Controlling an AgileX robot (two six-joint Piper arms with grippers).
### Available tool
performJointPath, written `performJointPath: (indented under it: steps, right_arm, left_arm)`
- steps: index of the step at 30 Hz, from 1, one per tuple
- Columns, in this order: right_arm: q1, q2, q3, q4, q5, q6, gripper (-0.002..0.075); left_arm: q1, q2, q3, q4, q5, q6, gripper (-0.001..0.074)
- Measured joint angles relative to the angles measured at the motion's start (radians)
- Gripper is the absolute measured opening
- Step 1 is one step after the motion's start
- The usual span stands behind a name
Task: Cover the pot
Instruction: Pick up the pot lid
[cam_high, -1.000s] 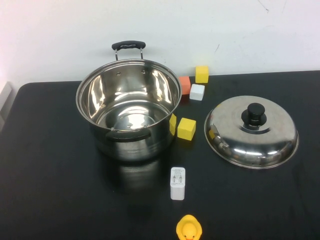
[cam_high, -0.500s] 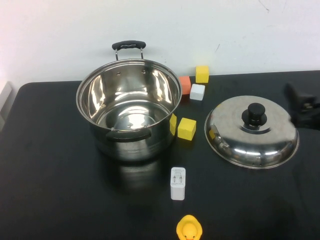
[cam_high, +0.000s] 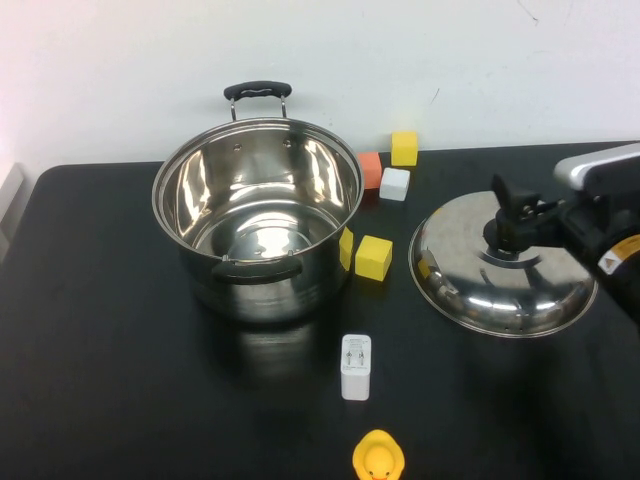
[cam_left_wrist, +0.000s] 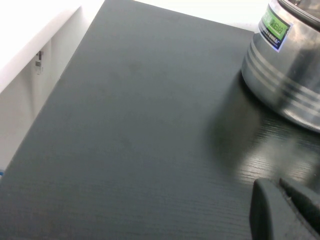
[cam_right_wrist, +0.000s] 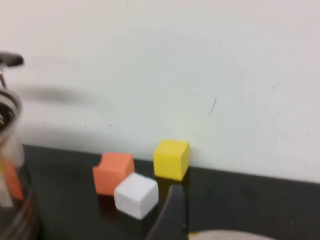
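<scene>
The pot's round opening (cam_high: 258, 190) looks about as wide as the domed steel lid (cam_high: 470, 285). The lid will therefore sit level and close the pot's opening when I lower it.
An empty steel pot (cam_high: 257, 215) with black handles stands open at the centre-left of the black table; its side also shows in the left wrist view (cam_left_wrist: 287, 65). The domed steel lid (cam_high: 503, 275) lies on the table to the pot's right, and its black knob (cam_high: 505, 238) is partly hidden. My right gripper (cam_high: 510, 212) is open, just above the knob. One of its fingers (cam_right_wrist: 171, 212) shows in the right wrist view. My left gripper (cam_left_wrist: 287, 207) is shut and empty, low over the front of the table, out of the high view.
Orange (cam_high: 369, 170), white (cam_high: 395, 184) and yellow (cam_high: 404, 148) cubes sit by the back wall. A yellow cube (cam_high: 373, 257) lies between pot and lid. A white charger (cam_high: 355, 366) and a rubber duck (cam_high: 378, 457) lie in front.
My right arm has come in from the right edge and now reaches over the lid's knob. The pot, lid and small objects have not moved.
</scene>
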Motion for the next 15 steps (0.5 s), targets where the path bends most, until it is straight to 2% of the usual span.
performJointPath:
  steps: [11,15]
  right_arm:
    - [0.000,0.217,-0.119,0.000,-0.014,0.000,0.0689]
    - [0.002,0.239,-0.130,0.002,-0.035,0.002,0.0609]
  left_arm:
    - [0.000,0.000,0.000,0.000,0.000,0.000,-0.0002]
    - [0.000,0.000,0.000,0.000,0.000,0.000,-0.0002]
